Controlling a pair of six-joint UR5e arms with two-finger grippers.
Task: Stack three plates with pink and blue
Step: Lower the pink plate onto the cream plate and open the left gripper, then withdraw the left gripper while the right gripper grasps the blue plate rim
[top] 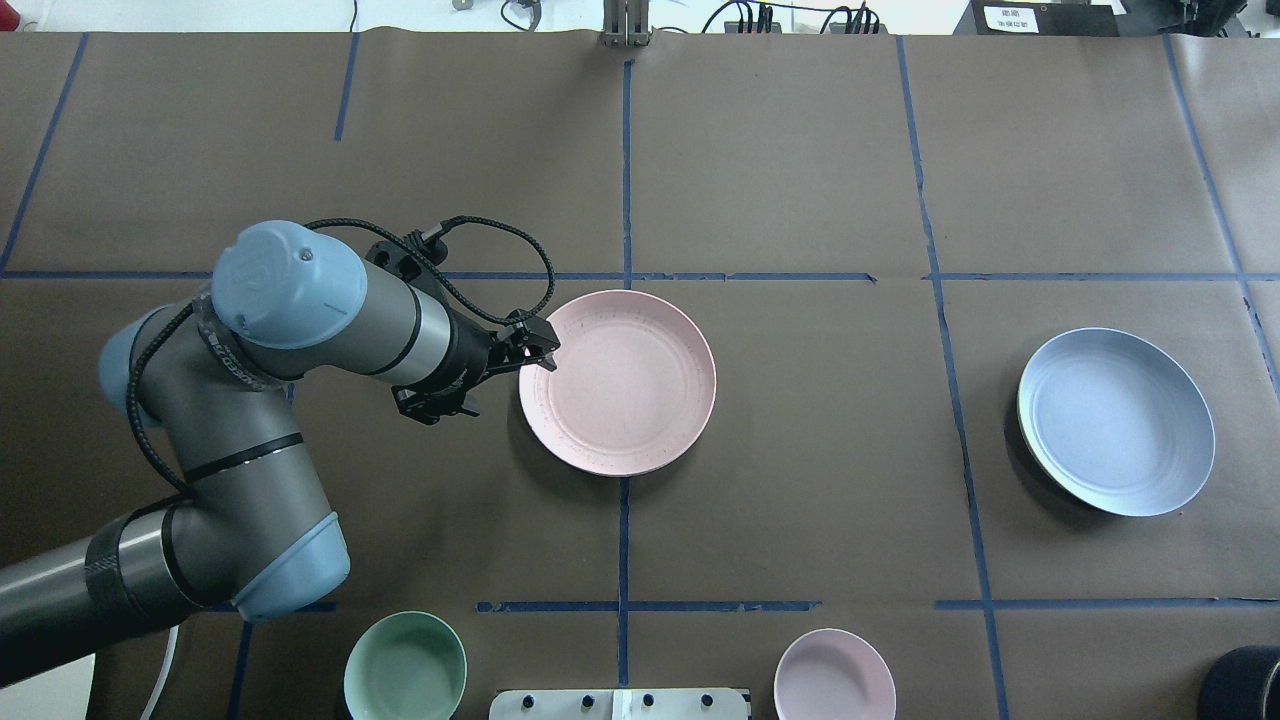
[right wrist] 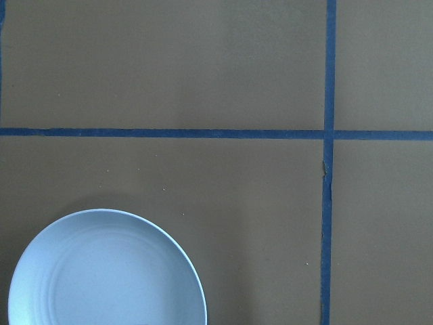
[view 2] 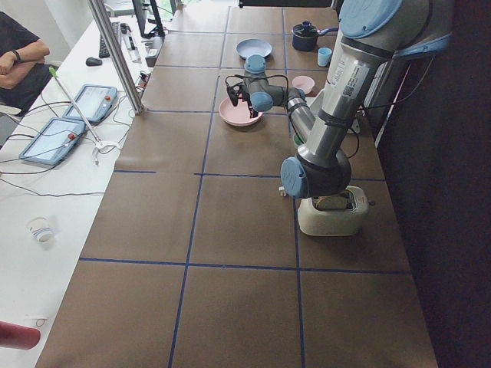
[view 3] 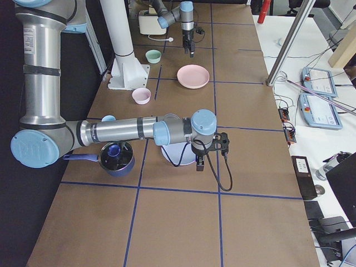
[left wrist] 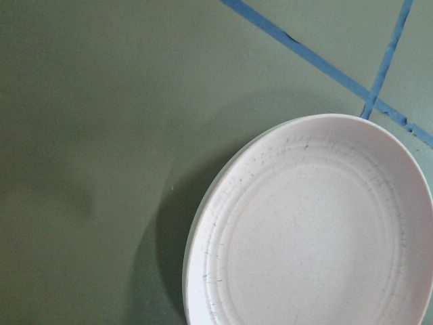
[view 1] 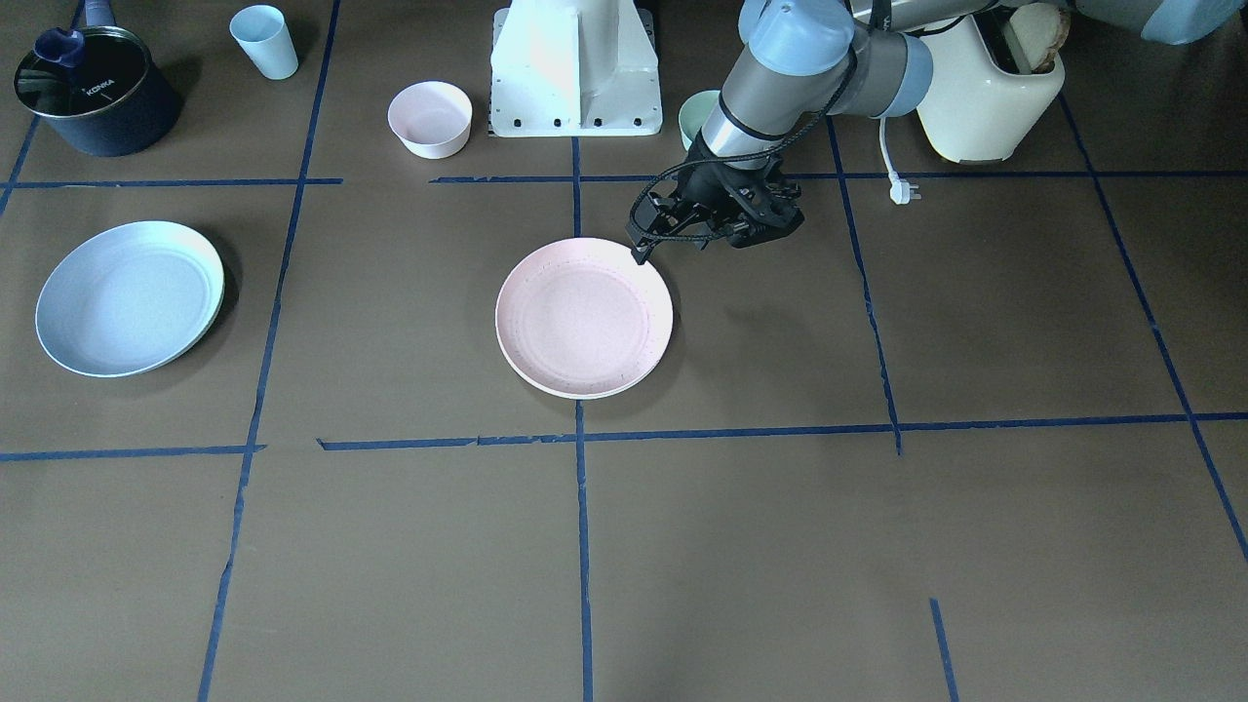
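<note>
The blue plate (view 1: 130,298) and the pink plate (view 1: 584,317) are both round, shallow and about equally wide. The blue plate should nest over the pink plate and cover the pink plate's top side when I lower it.
The pale pink plate (view 1: 583,319) lies flat at the table's middle and also shows in the overhead view (top: 618,383) and the left wrist view (left wrist: 318,230). My left gripper (view 1: 641,249) looks open and empty, its tips at the rim on the robot's side (top: 540,350). The pale blue plate (view 1: 130,297) lies far off on the robot's right (top: 1117,420). A pale cream-green edge shows under its rim; I cannot tell whether that is the cream plate. My right gripper (view 3: 199,164) hangs beside the blue plate (right wrist: 101,271); it is open.
A small pink bowl (view 1: 430,118) and a mint-green bowl (top: 405,665) stand near the robot's base (view 1: 575,68). A dark pot (view 1: 93,88), a blue cup (view 1: 264,41) and a cream toaster (view 1: 990,88) with a loose plug stand along the robot's edge.
</note>
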